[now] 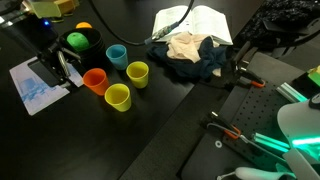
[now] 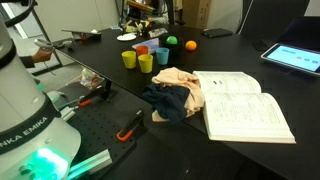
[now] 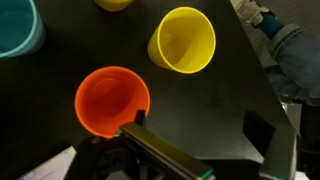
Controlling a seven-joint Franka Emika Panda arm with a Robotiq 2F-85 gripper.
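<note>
I need to back up and line my gripper up over the orange cup [image 1: 95, 80] before coming down, since my fingers straddle empty table [image 3: 200, 122] beside the cup's rim.
My gripper [image 3: 200, 130] is open and empty, low over the black table. In the wrist view its left finger is next to the rim of an orange cup [image 3: 112, 100], and the table between the fingers is bare. A yellow cup [image 3: 183, 40] stands beyond, a blue cup [image 3: 15, 30] at the upper left, and a second yellow cup [image 3: 115, 3] at the top edge. In an exterior view the gripper [image 1: 62, 68] is beside the orange cup [image 1: 95, 79], near the two yellow cups [image 1: 118, 96] [image 1: 138, 73] and the blue cup [image 1: 117, 55].
A green ball [image 1: 77, 40] sits in a dark bowl with an orange ball [image 1: 84, 27] behind. A pile of cloth [image 1: 190, 55] and an open book [image 1: 195, 22] lie further along. A paper sheet [image 1: 35, 88] lies by the gripper. A tablet [image 2: 300, 57] lies on the table.
</note>
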